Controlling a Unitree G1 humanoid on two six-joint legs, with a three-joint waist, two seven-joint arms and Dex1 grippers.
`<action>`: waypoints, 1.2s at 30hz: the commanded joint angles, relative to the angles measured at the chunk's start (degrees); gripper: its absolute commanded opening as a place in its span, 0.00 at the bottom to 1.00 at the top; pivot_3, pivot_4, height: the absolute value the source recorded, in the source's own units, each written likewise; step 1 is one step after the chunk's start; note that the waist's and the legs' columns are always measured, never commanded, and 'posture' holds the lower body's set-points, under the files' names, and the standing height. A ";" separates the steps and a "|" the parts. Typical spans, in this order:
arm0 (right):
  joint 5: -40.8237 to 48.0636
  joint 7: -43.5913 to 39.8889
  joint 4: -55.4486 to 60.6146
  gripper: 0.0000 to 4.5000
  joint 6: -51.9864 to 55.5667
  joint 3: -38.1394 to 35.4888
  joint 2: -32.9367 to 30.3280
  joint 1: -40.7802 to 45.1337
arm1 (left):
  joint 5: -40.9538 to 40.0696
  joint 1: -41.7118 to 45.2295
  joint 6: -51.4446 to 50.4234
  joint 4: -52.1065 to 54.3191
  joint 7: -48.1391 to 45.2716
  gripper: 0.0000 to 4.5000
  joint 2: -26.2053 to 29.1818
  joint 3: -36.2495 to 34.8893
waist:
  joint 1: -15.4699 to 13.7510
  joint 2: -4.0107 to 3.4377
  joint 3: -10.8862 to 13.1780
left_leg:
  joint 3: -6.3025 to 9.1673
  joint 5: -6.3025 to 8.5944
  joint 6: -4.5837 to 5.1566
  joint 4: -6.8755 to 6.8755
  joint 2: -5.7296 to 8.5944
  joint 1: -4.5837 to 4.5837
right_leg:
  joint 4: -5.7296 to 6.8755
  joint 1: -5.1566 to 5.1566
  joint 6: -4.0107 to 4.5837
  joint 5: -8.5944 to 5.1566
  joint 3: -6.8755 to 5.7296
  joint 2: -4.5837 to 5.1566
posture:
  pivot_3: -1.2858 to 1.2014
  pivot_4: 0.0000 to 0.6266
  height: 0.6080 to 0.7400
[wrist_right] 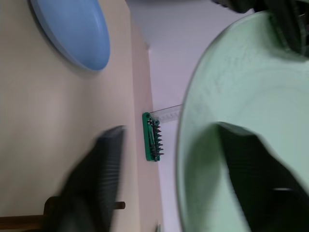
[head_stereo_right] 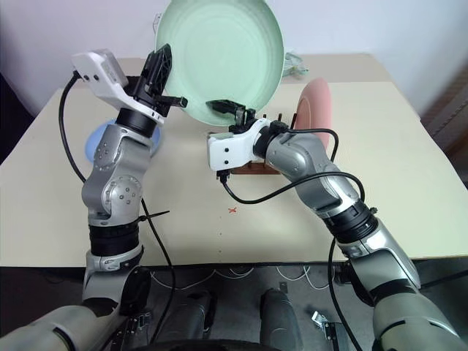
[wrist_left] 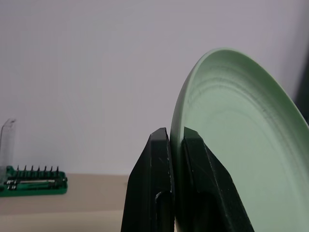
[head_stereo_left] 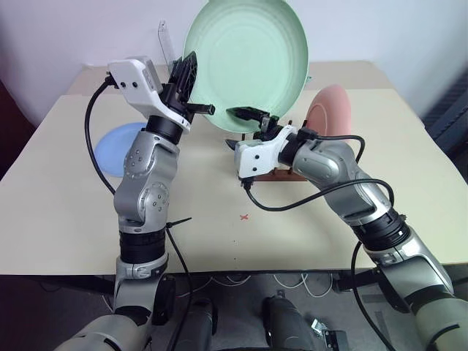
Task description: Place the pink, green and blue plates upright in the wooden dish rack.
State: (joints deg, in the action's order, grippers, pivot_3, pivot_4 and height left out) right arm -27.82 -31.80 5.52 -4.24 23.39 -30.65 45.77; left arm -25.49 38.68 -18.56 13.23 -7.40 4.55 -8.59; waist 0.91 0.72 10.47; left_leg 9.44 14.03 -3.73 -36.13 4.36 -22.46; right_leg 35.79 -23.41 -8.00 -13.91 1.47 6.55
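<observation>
The green plate (head_stereo_left: 248,58) faces me in my left gripper, so next my right gripper grabs its lower rim (head_stereo_left: 233,130) and turns the plate edge-on before lowering it into the rack.
The green plate (head_stereo_left: 248,62) is held upright in the air above the table, its inside facing me. My left gripper (head_stereo_left: 189,77) is shut on its left rim, the fingers (wrist_left: 193,159) pinching the edge. My right gripper (head_stereo_left: 247,114) is open at the plate's lower rim, one finger on each side of the edge and a gap showing in the right wrist view. The pink plate (head_stereo_left: 333,110) stands upright in the wooden dish rack (head_stereo_right: 256,167), which is partly hidden behind my right hand. The blue plate (head_stereo_left: 117,146) lies flat on the table at the left.
A green tool holder (wrist_left: 34,180) with a clear lid stands at the back of the beige table (head_stereo_left: 307,234). A small red cross (head_stereo_left: 244,216) marks the table near the front. Black cables hang from both wrists.
</observation>
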 commanded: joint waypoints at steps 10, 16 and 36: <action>-2.89 1.42 0.07 0.00 -1.12 -2.29 0.89 -0.05 | -10.23 3.71 -0.27 1.75 4.53 0.33 -2.55 -8.20 | -0.10 0.04 0.00 | 0.03 0.00 0.00 -0.01 0.00 0.00 | -0.01 0.02 0.00 0.00 0.00 -0.01 | 0.52 0.24 1.00; -1.85 1.89 -0.29 0.00 -1.50 -3.68 1.46 -0.37 | -9.51 7.33 3.69 -3.65 11.22 0.99 0.28 -15.48 | 0.13 0.04 0.00 | 0.02 -0.02 -0.03 0.02 -0.01 0.03 | 0.02 0.00 0.00 0.00 0.00 -0.02 | 0.52 0.24 1.00; 75.87 8.67 24.60 0.00 54.53 -41.63 14.74 -6.75 | -4.79 -23.37 -8.74 5.57 -31.80 0.99 24.07 12.47 | 0.31 -0.30 0.02 | 0.07 0.11 0.19 0.23 -0.17 0.07 | 0.27 -0.17 0.30 -0.06 0.02 -0.08 | 0.52 0.24 1.00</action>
State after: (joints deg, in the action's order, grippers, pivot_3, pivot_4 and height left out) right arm 44.40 -25.91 27.73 48.61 -16.49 -15.98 38.70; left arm -28.71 15.53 -26.22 15.77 -36.96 27.39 3.54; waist 1.22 0.43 10.49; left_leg 9.49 14.14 -3.54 -35.89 4.18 -22.38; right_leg 36.10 -23.60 -7.67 -13.99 1.49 6.45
